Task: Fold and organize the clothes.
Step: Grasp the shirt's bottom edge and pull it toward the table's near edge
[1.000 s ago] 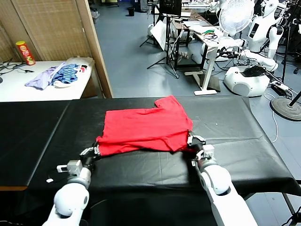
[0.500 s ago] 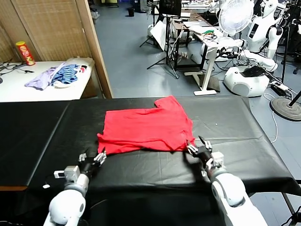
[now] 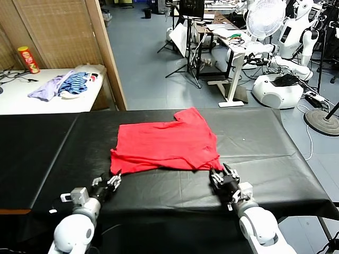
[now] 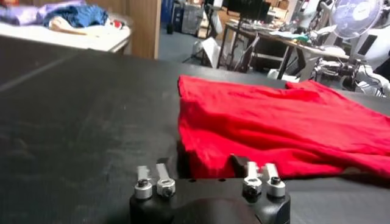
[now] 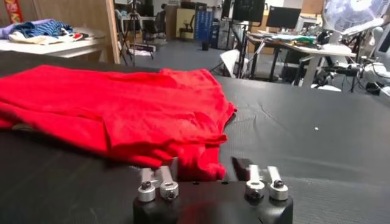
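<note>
The robot's grippers should pull the T-shirt's near corners toward the robot to flatten the T-shirt before folding the T-shirt's far edge (image 3: 148,125) over, because the red T-shirt's near edge (image 3: 159,162) is rumpled.
The clothes, one red T-shirt (image 3: 164,145), lie folded in a rough rectangle on the black table (image 3: 254,132), a sleeve pointing to the far side. My left gripper (image 3: 111,181) is at the shirt's near left corner. In the left wrist view its fingers (image 4: 159,173) stand apart, and the red hem (image 4: 207,159) lies just ahead, between them. My right gripper (image 3: 222,177) is at the near right corner. There too the fingers (image 5: 168,170) stand apart, with the bunched red corner (image 5: 195,163) between them. Both grippers (image 4: 200,169) (image 5: 204,169) sit low on the tabletop.
A white side table (image 3: 21,100) at the far left carries a heap of lilac and blue-striped garments (image 3: 61,84) and a red can (image 3: 27,59). A wooden partition (image 3: 108,58) stands behind the black table. A fan (image 3: 265,16) and white robots (image 3: 296,37) stand at the back right.
A second ago both grippers held the shirt's near corners. They opened and drew back toward me, and the hem settled. Now both are still close to the corners.
</note>
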### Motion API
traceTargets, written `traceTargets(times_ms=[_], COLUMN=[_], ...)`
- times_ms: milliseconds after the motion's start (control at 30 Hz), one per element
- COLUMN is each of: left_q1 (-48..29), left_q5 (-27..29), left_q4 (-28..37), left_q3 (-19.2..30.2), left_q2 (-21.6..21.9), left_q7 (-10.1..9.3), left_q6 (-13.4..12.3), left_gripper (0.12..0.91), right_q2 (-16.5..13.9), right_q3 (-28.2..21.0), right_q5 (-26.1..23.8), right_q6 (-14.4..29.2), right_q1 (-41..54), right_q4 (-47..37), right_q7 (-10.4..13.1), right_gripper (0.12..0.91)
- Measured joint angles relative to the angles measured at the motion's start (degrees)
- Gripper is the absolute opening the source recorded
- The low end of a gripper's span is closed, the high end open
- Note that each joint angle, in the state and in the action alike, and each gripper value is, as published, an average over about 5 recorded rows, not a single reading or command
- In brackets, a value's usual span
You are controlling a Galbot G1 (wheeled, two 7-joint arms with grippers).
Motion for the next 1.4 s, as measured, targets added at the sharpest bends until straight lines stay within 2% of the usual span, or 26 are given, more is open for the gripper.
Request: traceTargets(times_ms=[67, 167, 367, 567, 733, 800, 900, 1000, 1167, 1233, 1333, 1400], left_q1=[0.38, 1.05, 3.66, 8.88, 14.77, 16.95, 19.58, 21.68, 24.61, 25.52, 26.38, 26.24], left_q5=[0.43, 2.62, 7.41, 8.09, 9.07, 9.37, 9.31, 9.21, 9.13, 9.2, 8.86, 7.65], left_q4=[-0.46, -1.3, -4.0, -9.0, -12.97, -14.14, -15.48, -16.93, -20.28, -21.84, -24.22, -25.53], left_q3=[0.24, 0.46, -0.17, -1.68, -2.67, -2.93, -3.24, -3.58, -4.1, -4.52, -5.73, -6.91], left_q2=[0.45, 1.34, 4.04, 6.69, 6.94, 6.85, 6.49, 5.98, 4.8, 4.24, 3.81, 4.03], left_q7=[-0.19, -0.41, -0.3, 0.01, 0.1, 0.01, -0.39, -1.09, -3.1, -3.64, -3.1, -2.47], left_q6=[0.07, 0.13, 0.82, 2.01, 2.65, 2.9, 3.44, 4.2, 6.13, 7.08, 8.24, 8.68], left_gripper=[0.232, 0.136, 0.126, 0.126, 0.126, 0.126, 0.131, 0.213, 0.485, 0.602, 0.738, 0.777], right_q2=[-0.64, -1.9, -3.59, -3.22, -2.76, -2.82, -3.07, -3.48, -4.37, -4.83, -5.33, -5.19], right_q3=[0.29, 0.89, 1.89, 1.93, 2.04, 2.31, 2.97, 3.93, 6.45, 7.52, 8.05, 7.44], right_q5=[1.93, 5.19, 7.17, 4.55, 2.66, 2.4, 2.45, 3.23, 7.02, 8.94, 11.09, 11.8], right_q6=[-1.74, -4.24, -7.28, -8.07, -8.05, -8.11, -8.45, -8.98, -8.95, -8.44, -7.98, -8.12], right_q1=[-0.04, -0.58, -3.38, -8.63, -12.8, -14.24, -16.27, -18.26, -20.24, -19.71, -16.2, -11.92], right_q4=[1.01, 2.64, 6.24, 10.17, 12.78, 13.78, 15.53, 17.84, 21.86, 22.64, 21.64, 19.38], right_q7=[0.47, 0.81, 1.58, 1.51, 0.21, -0.4, -0.76, -0.63, -0.05, 0.74, 2.36, 3.39], right_gripper=[0.142, 0.142, 0.142, 0.142, 0.146, 0.183, 0.302, 0.452, 0.718, 0.774, 0.795, 0.797])
